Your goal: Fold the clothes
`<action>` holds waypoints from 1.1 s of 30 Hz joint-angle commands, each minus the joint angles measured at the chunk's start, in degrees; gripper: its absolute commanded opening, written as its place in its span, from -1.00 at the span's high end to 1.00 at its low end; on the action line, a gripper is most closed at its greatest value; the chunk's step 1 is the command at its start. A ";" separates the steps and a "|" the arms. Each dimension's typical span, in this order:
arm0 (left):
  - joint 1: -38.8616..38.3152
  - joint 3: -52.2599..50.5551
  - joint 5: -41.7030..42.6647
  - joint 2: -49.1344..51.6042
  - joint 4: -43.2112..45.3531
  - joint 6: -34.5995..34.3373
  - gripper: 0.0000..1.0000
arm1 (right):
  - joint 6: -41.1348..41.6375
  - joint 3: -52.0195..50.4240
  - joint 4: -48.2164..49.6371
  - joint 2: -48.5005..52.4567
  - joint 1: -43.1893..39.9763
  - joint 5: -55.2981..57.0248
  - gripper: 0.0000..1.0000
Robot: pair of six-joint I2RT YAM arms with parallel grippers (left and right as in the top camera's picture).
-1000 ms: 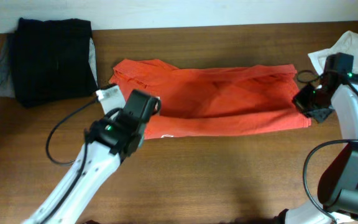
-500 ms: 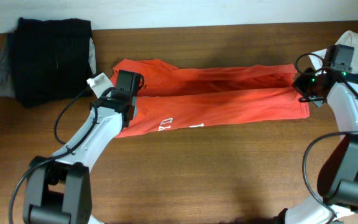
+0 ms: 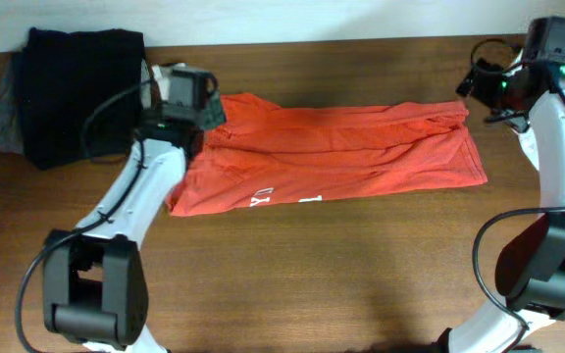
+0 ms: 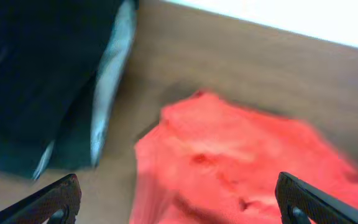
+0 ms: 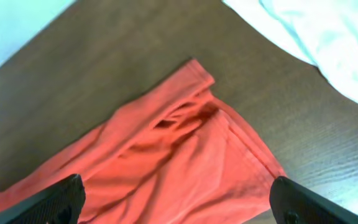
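The red-orange T-shirt's upper layer ends before the T-shirt's near edge [image 3: 216, 209] by the black garment, so my left gripper should grab that layer's hem [image 3: 220, 148] and pull it closer.
The clothes in work are a red-orange T-shirt [image 3: 341, 157], lying on the table as a long folded band with white lettering [image 3: 282, 199] along its near edge. My left gripper [image 3: 186, 88] hovers open over the shirt's far left corner [image 4: 229, 162]; in the left wrist view the gripper [image 4: 179, 208] has nothing between its fingers. My right gripper [image 3: 481, 88] is open above the far right corner [image 5: 166, 155], and in the right wrist view the gripper [image 5: 179, 205] holds nothing either. A white T-shirt [image 5: 316, 37] lies just beyond that corner.
A folded black garment [image 3: 81, 93] sits on a grey cloth [image 3: 3, 113] at the back left, close to my left gripper; it also fills the left wrist view's upper left [image 4: 36, 74]. Bare brown table [image 3: 361, 284] runs along the front.
Both grippers carried the shirt's near edge toward the back of the table, folding it over, then opened and let it go. The shirt now lies as a narrower band.
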 commanded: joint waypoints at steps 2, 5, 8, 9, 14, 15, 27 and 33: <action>4.98 4.31 23.54 3.89 0.87 9.35 -0.99 | -3.43 0.74 -2.49 0.20 2.95 -0.85 -0.97; 5.05 6.21 26.77 11.23 0.63 10.84 -0.99 | -3.45 0.57 -3.65 0.31 5.49 -0.85 -0.97; 5.05 6.21 26.80 16.92 3.02 10.78 -0.98 | -3.37 0.48 -6.38 0.31 6.78 -0.87 -0.97; 5.03 6.21 26.75 18.23 3.58 10.54 -0.97 | -3.37 0.22 -6.75 0.31 7.17 -0.85 -0.96; 5.05 6.21 25.86 20.39 4.00 10.38 -0.67 | -3.39 -0.26 -6.69 0.31 7.82 -0.81 -0.97; 5.05 6.21 25.90 20.37 4.52 10.38 -0.42 | -3.39 -0.26 -6.60 0.31 7.82 -0.31 -0.97; 5.05 12.46 25.33 20.15 -0.17 10.40 0.98 | -3.39 -0.31 -5.66 1.51 7.82 4.87 -0.97; 4.98 13.00 22.25 16.37 -4.79 10.32 0.18 | -3.37 -0.31 -5.40 5.79 7.78 5.81 -0.97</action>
